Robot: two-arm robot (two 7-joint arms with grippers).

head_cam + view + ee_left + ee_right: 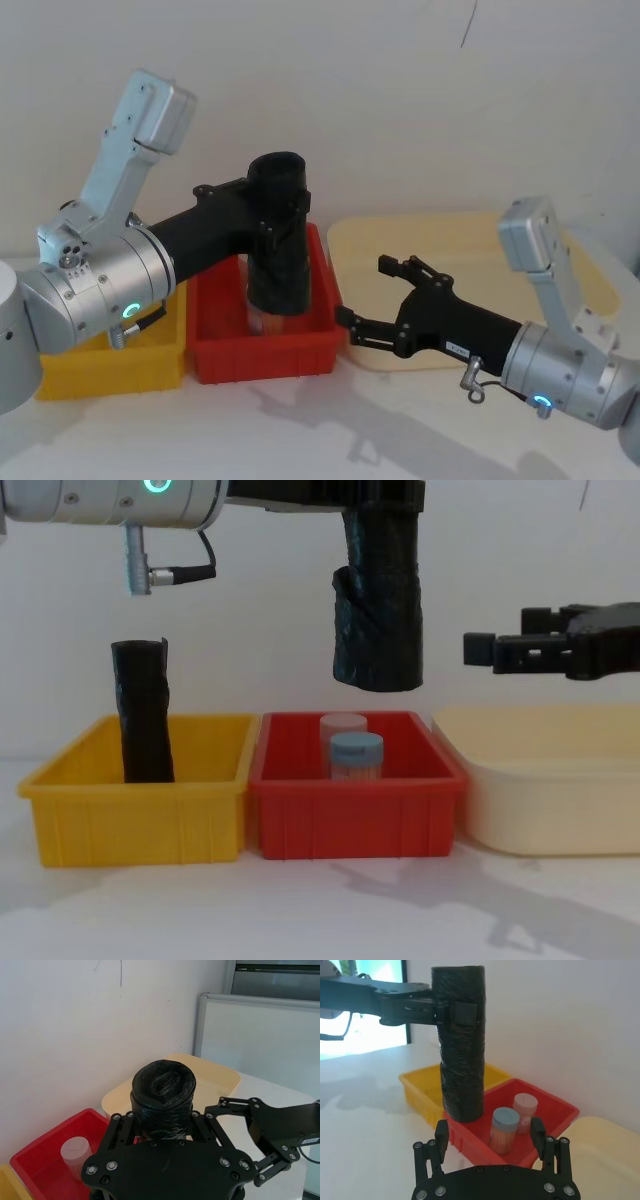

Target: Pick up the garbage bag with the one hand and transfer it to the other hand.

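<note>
The garbage bag is rolled up into a tight, straight roll [385, 585], so it will keep upright when I carry it by its lower part [378, 662].
The garbage bag [278, 255], a thick black roll of crinkled film, hangs upright in the air above the red bin [265, 355]. My left gripper [280, 215] is shut on its upper part, on the arm with the green ring. In the chest view the garbage bag [378, 610] has a loose flap on its side and its base is clear of the bin. My right gripper [365, 290], on the blue-ringed wrist, is open a short way to the right of the bag, over the near edge of the cream tray [450, 235]. From the right wrist the bag [459, 1050] stands ahead of the open fingers [441, 1132].
A yellow bin [130, 810] at the left holds a slimmer upright black roll [143, 715]. The red bin [355, 800] holds a white-capped jar [343, 724] and a blue-capped jar [356, 752]. The cream tray [550, 790] is at the right. A white wall is close behind.
</note>
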